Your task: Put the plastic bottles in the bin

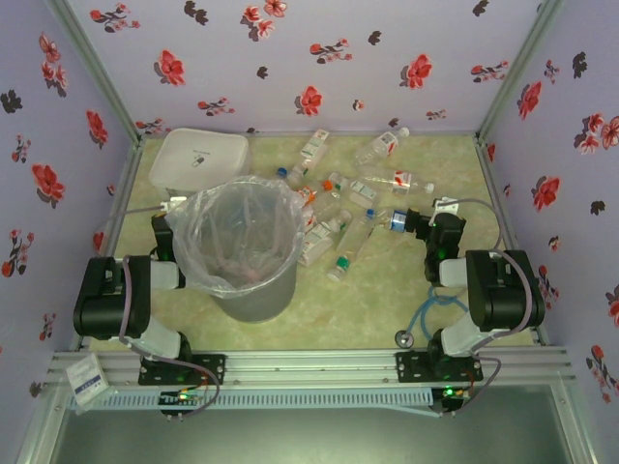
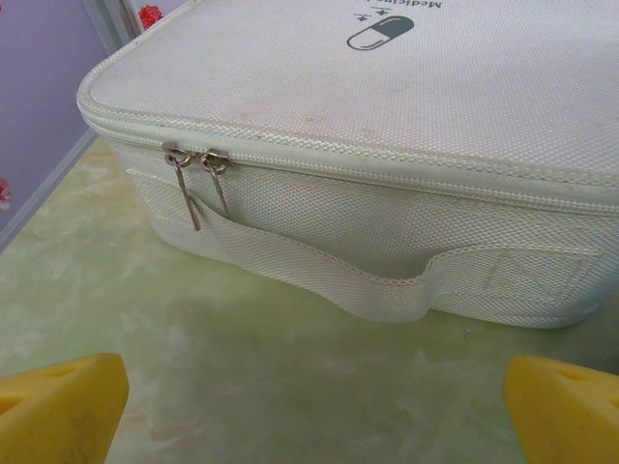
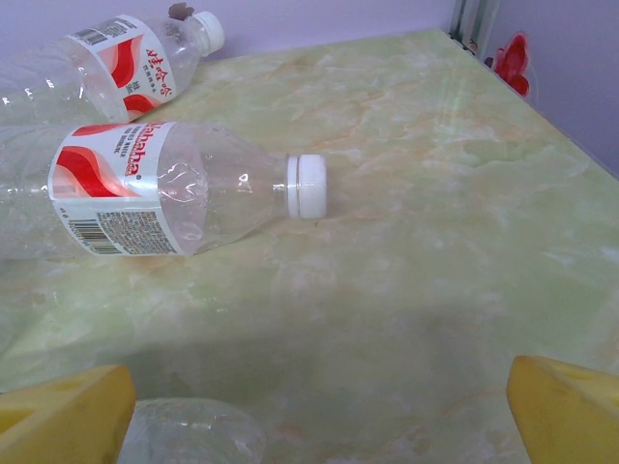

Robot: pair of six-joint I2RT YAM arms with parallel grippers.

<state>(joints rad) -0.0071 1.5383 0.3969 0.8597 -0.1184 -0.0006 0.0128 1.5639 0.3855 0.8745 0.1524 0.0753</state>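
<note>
The clear bottle's end is off toward one finger. Next, my right gripper moves over and centers above that end before it closes and lifts the bottle.
Several plastic bottles lie scattered on the table right of and behind the bin, a grey bucket lined with a clear bag. My right gripper hovers open just right of the pile, nothing between its yellow fingers. Ahead of it lies a red-and-white labelled bottle with a white cap, another one behind it, and a clear bottle near its left finger. My left gripper is open and empty over bare table, left of the bin.
A white zipped fabric case with a strap handle lies right in front of the left gripper, at the back left. Flowered walls close in the table on three sides. A blue stethoscope loops near the right arm's base.
</note>
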